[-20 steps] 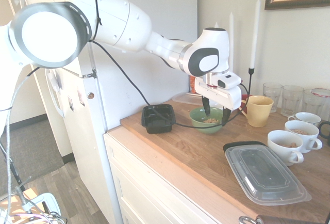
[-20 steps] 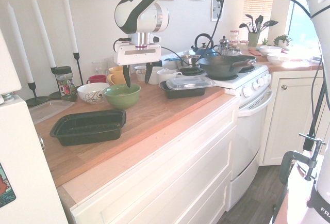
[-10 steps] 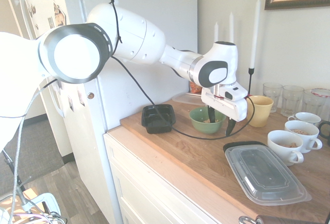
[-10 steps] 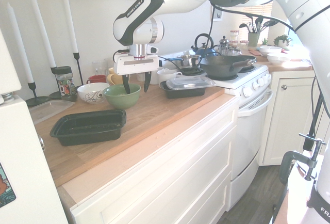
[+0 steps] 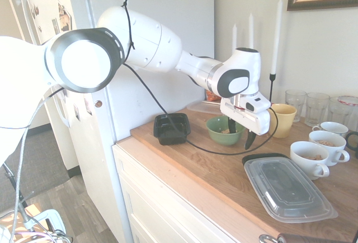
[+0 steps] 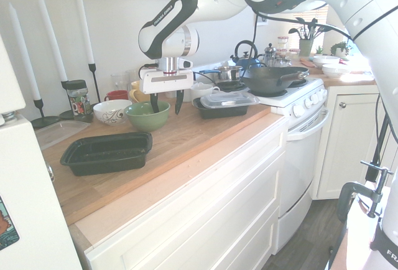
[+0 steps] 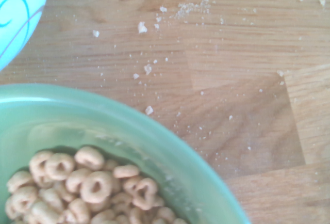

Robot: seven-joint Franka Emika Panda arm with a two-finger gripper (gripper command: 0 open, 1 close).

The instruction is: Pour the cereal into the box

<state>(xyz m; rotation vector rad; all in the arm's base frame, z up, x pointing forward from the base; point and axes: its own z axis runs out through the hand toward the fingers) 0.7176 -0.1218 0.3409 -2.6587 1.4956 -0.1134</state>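
My gripper will make the cereal (image 7: 95, 187) slide out when it pours, but crumbs will stay behind, because fine crumbs (image 7: 178, 195) stick to the green bowl's side above the loose rings.
The cereal (image 7: 87, 188), tan rings, lies in a green bowl (image 5: 219, 126) (image 6: 147, 116) (image 7: 154, 141) on the wooden counter. My gripper (image 5: 240, 132) (image 6: 166, 103) is open and points down at the bowl's rim. One finger hangs over the bowl's inside and the other stands outside its wall; I cannot tell whether they touch it. The box (image 5: 172, 128) (image 6: 106, 152), a black plastic tray, stands empty near the counter's end, beside the bowl and away from the gripper.
A yellow mug (image 5: 279, 120), white cups (image 5: 310, 158) and a clear-lidded black container (image 5: 288, 187) stand on the bowl's other side. A white patterned bowl (image 6: 112, 111) and candles (image 6: 87, 40) are by the wall. Crumbs (image 7: 147, 69) dot the wood.
The gripper has come down and shifted over the bowl's rim, staying open. The bowl and the box have not moved.
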